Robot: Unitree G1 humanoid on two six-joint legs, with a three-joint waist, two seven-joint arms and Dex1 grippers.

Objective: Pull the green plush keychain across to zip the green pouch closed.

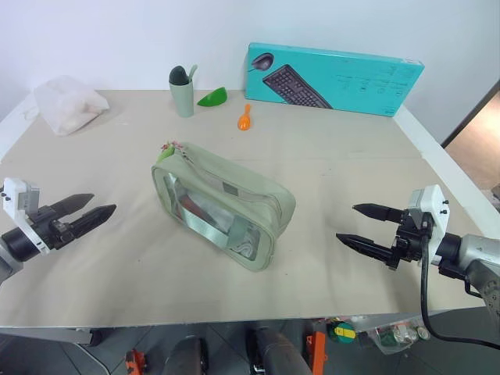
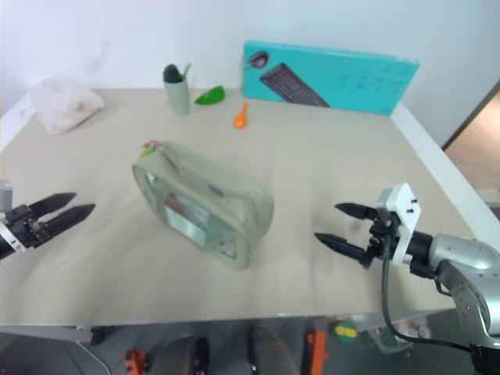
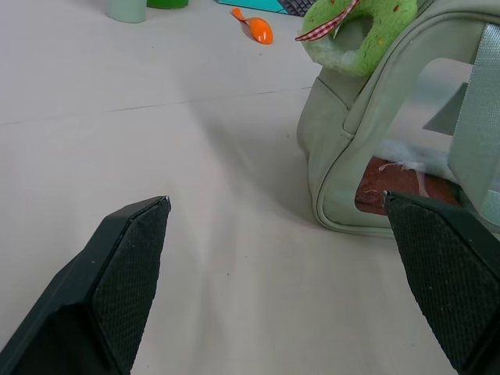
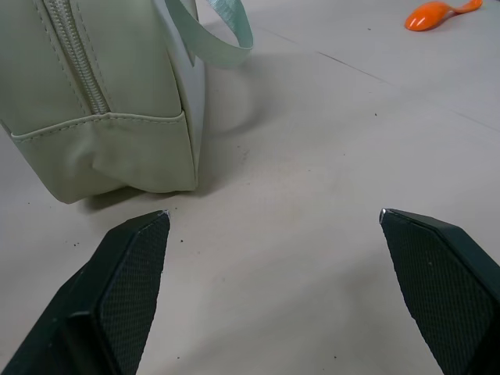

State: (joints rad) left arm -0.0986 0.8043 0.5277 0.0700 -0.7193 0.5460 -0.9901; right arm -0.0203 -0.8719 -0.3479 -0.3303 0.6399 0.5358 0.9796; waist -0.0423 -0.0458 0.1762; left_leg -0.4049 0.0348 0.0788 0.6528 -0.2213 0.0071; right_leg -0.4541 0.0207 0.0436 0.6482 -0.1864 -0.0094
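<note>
The green pouch lies slanted, its green plush keychain at the pouch's far end (image 1: 166, 151). My right gripper should first take the pouch's near end (image 1: 279, 223) and turn it square.
The green pouch (image 1: 223, 205) lies slantwise in the middle of the table, its clear side window facing me and a webbing strap hanging over it. The green plush keychain (image 1: 166, 150) sits at the pouch's far left end; in the left wrist view it (image 3: 361, 35) shows as a fuzzy green charm with a red checked ribbon. My left gripper (image 1: 87, 212) hovers open to the left of the pouch, well apart from it. On the right my right gripper (image 1: 361, 225) stands open too, clear of the pouch's near right end (image 4: 109, 117). Both hold nothing.
At the back stand a sage-green cup (image 1: 182, 90), a green leaf-shaped piece (image 1: 212, 97), an orange spoon (image 1: 244, 119) and a teal keyboard box (image 1: 334, 77). A white plastic bag (image 1: 66, 103) lies at the back left. The table's front edge (image 1: 234, 320) runs well in front of both grippers.
</note>
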